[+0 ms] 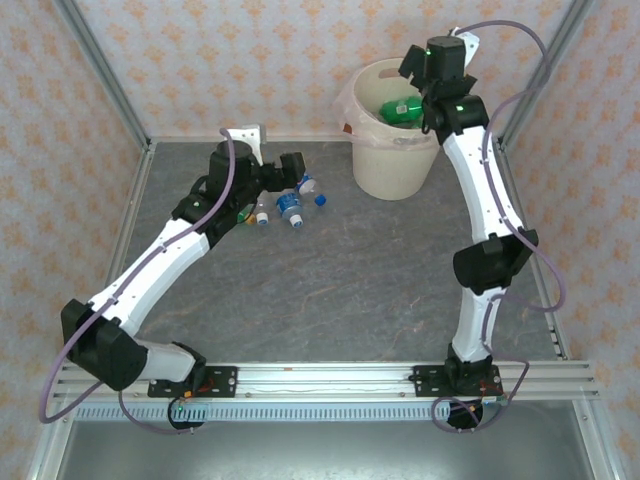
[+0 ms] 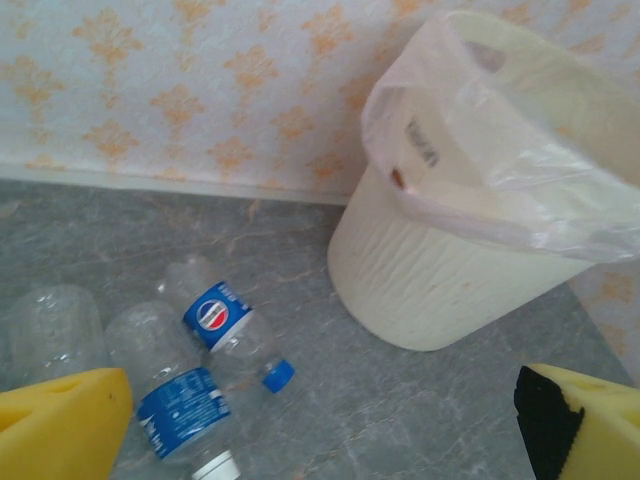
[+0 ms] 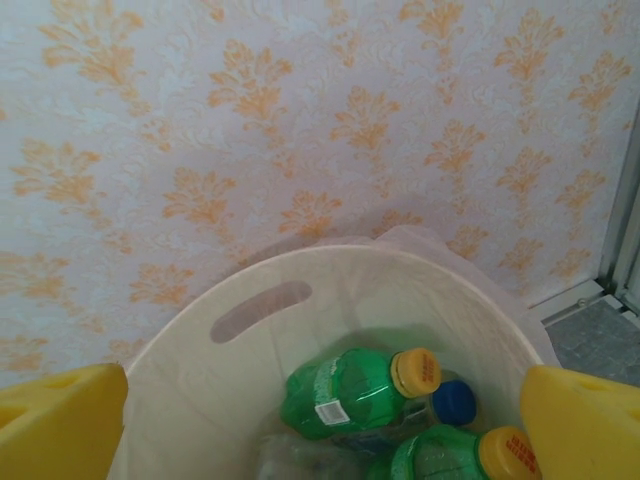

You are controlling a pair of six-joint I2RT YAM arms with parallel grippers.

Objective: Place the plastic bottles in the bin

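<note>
The green bottle is far from the robot's right gripper at the bin, so next the left gripper grabs the bottle's neck and hands the bottle over to the right gripper.
The bin [image 1: 393, 172] stands at the back of the table, its clear liner [image 2: 520, 190] draped over the rim. Inside lie green bottles with yellow caps [image 3: 350, 390] [image 3: 445, 462] and a blue cap [image 3: 455, 403]. One green bottle [image 1: 403, 108] shows from above. My right gripper [image 3: 320, 430] hangs open over the bin's mouth, nothing between its yellow fingers [image 3: 60, 425]. A cluster of clear bottles [image 1: 290, 208] lies left of the bin. Among them are a Pepsi-labelled one [image 2: 225, 325] and a white-capped one [image 2: 175, 405]. My left gripper [image 2: 320, 425] hovers open beside them, holding nothing.
Patterned walls close in the back and sides, with metal posts [image 1: 105, 75] at the corners. The bin [image 2: 440, 290] sits close to the back wall. A metal rail [image 1: 330, 378] carrying both arm bases runs along the near edge. Grey tabletop [image 1: 340, 280] lies between the arms.
</note>
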